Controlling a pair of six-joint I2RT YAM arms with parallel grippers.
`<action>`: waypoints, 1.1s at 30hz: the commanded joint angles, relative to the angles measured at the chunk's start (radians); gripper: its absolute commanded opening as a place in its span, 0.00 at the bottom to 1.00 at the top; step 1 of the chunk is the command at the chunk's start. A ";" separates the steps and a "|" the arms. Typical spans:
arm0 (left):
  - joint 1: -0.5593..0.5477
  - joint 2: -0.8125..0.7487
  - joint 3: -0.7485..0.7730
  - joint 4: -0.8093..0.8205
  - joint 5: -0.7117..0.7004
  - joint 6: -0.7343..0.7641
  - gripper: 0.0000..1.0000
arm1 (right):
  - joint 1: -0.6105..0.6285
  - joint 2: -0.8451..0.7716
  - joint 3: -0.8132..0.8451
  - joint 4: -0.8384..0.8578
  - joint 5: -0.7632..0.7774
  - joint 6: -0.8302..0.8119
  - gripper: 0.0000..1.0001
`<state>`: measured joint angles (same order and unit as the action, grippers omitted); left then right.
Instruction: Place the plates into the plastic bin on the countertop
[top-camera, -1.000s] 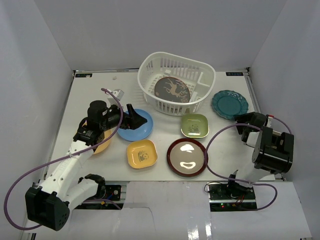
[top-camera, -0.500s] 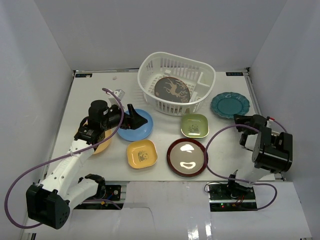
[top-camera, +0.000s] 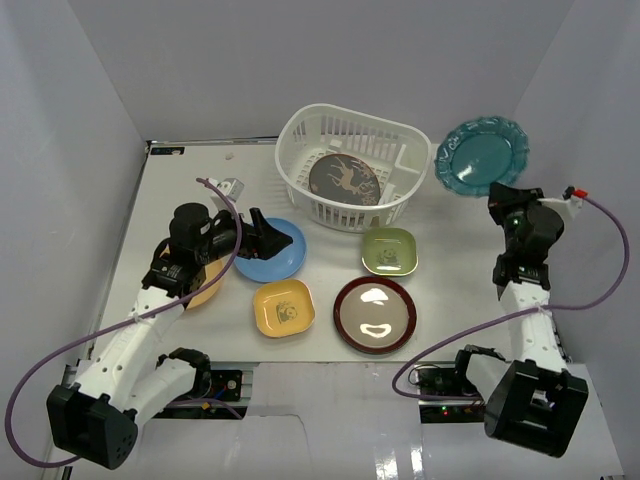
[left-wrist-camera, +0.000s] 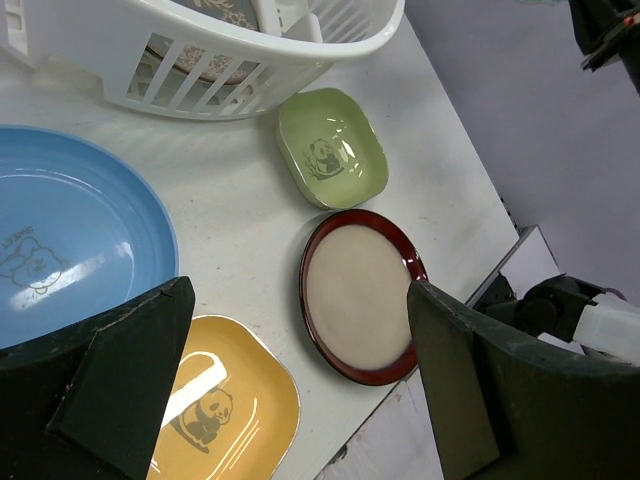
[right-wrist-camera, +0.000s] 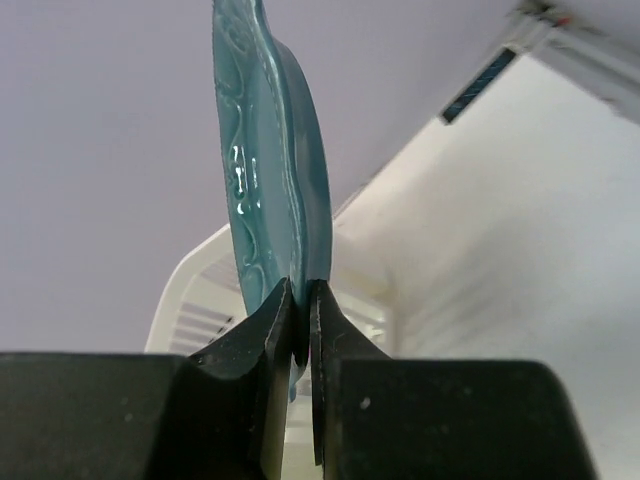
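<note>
The teal plate's free side (top-camera: 458, 156) is leading toward the open bin, so my right gripper should keep going until it is over the dark patterned plate (top-camera: 344, 180), then lower and let go there.
My right gripper (top-camera: 498, 192) is shut on the lower rim of the teal scalloped plate (top-camera: 481, 155), which hangs on edge in the air just right of the white plastic bin (top-camera: 300, 190). In the right wrist view the fingertips (right-wrist-camera: 285, 310) pinch the plate (right-wrist-camera: 270, 170) with the bin (right-wrist-camera: 195, 305) behind it. A dark patterned plate (top-camera: 344, 178) lies in the bin. My left gripper (top-camera: 270, 238) stands open and empty above the light blue plate (top-camera: 272, 262). The countertop (top-camera: 450, 290) also carries yellow (top-camera: 283, 308), green (top-camera: 389, 250) and maroon-rimmed (top-camera: 373, 314) plates.
An orange-yellow plate (top-camera: 205, 292) lies partly hidden under my left arm. The left wrist view shows the blue plate (left-wrist-camera: 70, 250), yellow plate (left-wrist-camera: 215, 410), green plate (left-wrist-camera: 332, 148), maroon-rimmed plate (left-wrist-camera: 360, 295) and the bin wall (left-wrist-camera: 230, 70). White walls enclose the table.
My right gripper shut on the teal plate, lifted it off the table at the right and raised it beside the bin. The left arm has barely shifted.
</note>
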<state>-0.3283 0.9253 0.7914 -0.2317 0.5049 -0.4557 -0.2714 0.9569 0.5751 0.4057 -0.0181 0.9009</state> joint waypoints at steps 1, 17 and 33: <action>0.008 -0.023 -0.003 0.012 -0.008 0.009 0.98 | 0.125 0.058 0.195 0.118 -0.123 -0.071 0.08; 0.002 -0.005 -0.001 0.011 0.009 0.012 0.98 | 0.515 0.954 1.065 -0.159 -0.330 -0.178 0.08; 0.002 -0.003 -0.003 0.009 -0.011 0.014 0.98 | 0.567 0.984 1.046 -0.407 -0.119 -0.347 0.57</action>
<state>-0.3286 0.9287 0.7914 -0.2325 0.5045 -0.4526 0.2699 2.0201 1.5791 0.0223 -0.2092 0.6464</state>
